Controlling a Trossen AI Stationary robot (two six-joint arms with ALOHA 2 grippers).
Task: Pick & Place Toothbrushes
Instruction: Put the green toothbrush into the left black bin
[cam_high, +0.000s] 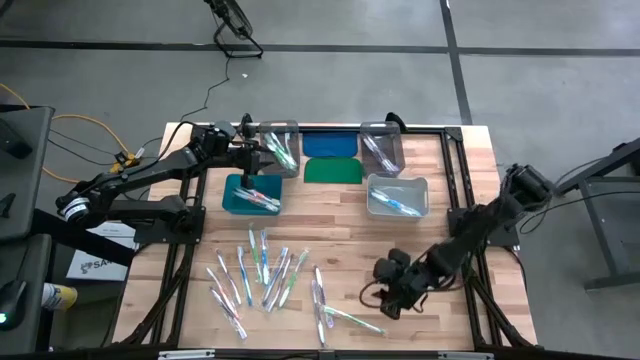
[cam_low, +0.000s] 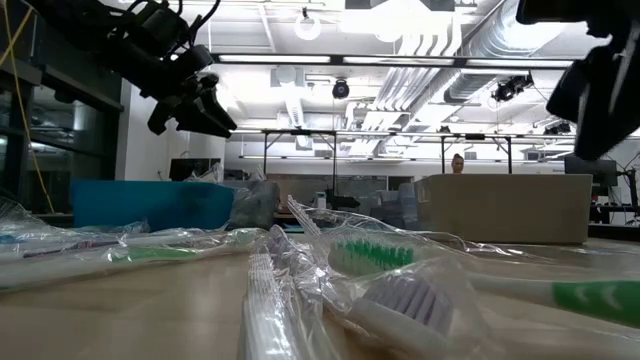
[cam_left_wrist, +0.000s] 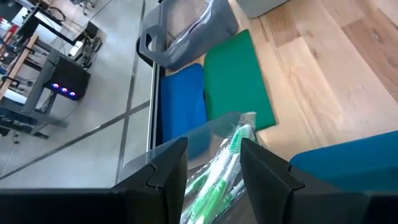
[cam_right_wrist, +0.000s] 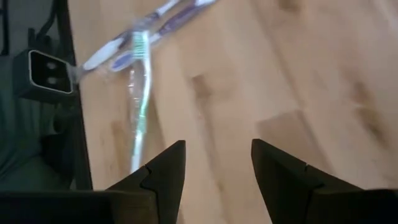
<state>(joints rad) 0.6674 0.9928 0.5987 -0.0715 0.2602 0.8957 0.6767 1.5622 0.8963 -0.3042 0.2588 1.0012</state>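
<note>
My right gripper should move next toward the green toothbrush's handle, which sticks out clear of the purple toothbrushes, until the open fingers are on both sides of that handle (cam_high: 371, 326).
Many wrapped toothbrushes (cam_high: 265, 280) lie loose on the wooden table's near half, and fill the foreground of the low view (cam_low: 380, 255). My left gripper (cam_high: 258, 150) (cam_left_wrist: 214, 168) hangs open over the far-left clear bin (cam_high: 279, 147). A green toothbrush in a clear wrapper (cam_left_wrist: 227, 158) shows in the gap between its fingers, lying in that bin below them. My right gripper (cam_high: 388, 298) (cam_right_wrist: 217, 174) is open, low over bare wood near the right end of the pile. A green toothbrush (cam_right_wrist: 140, 68) (cam_high: 355, 320) lies just ahead of it, untouched.
A teal bin (cam_high: 251, 194) with toothbrushes sits beside the left gripper. Two more clear bins (cam_high: 381, 146) (cam_high: 397, 195) stand to the right. A blue lid (cam_high: 330, 144) and a green lid (cam_high: 332, 171) lie flat between the bins. A person (cam_low: 458, 163) stands in the room behind.
</note>
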